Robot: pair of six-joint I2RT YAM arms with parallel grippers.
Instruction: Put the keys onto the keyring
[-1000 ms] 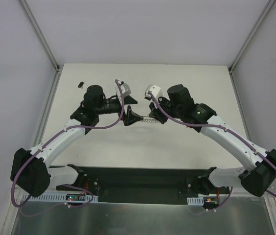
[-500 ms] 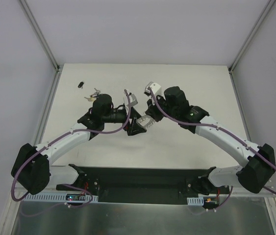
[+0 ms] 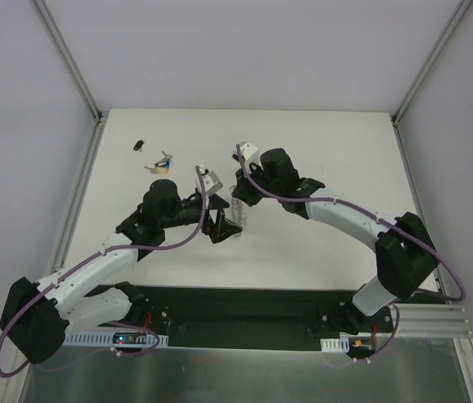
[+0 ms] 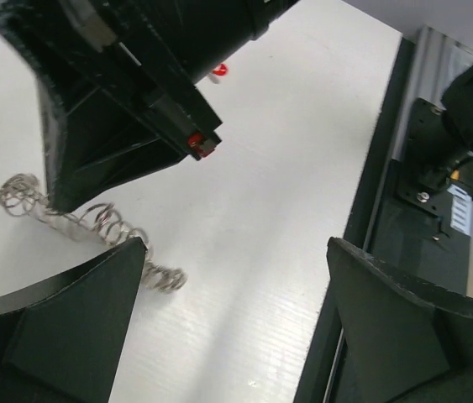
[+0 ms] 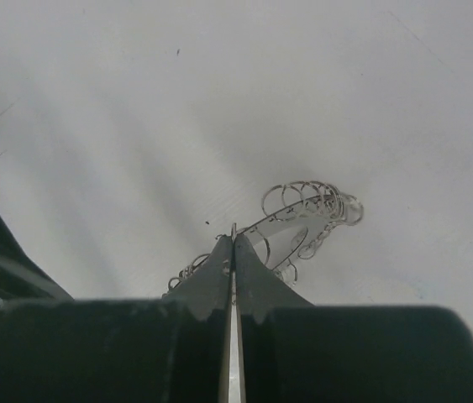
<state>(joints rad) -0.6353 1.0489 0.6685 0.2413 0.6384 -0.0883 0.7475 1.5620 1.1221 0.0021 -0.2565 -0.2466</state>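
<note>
The keyring [image 3: 239,217] is low under my right gripper, next to my left gripper's finger. My right gripper should raise and turn the keyring's rim [image 5: 190,267] toward my left gripper.
The keyring [image 5: 307,206], a grey ring with a coiled wire edge, is held above the white table. My right gripper [image 5: 233,243] is shut on its wire rim. It also shows in the top view [image 3: 238,210] and in the left wrist view [image 4: 76,220]. My left gripper [image 4: 236,252] is open and empty, its left finger [image 4: 76,311] just beside the coil. In the top view the left gripper [image 3: 218,225] sits close to the right gripper [image 3: 238,201]. A small cluster of keys [image 3: 160,164] with blue and yellow tags lies at the back left. A small red bit [image 4: 218,71] shows beyond the right gripper.
A small black object [image 3: 139,144] lies near the back left corner. The black base rail [image 3: 236,315] runs along the near edge and shows at the right of the left wrist view [image 4: 438,168]. White walls enclose the table.
The left gripper has moved toward the near edge, and the right one has moved left, taking the keyring along. The left arm has drawn back, uncovering the key cluster at the back left.
</note>
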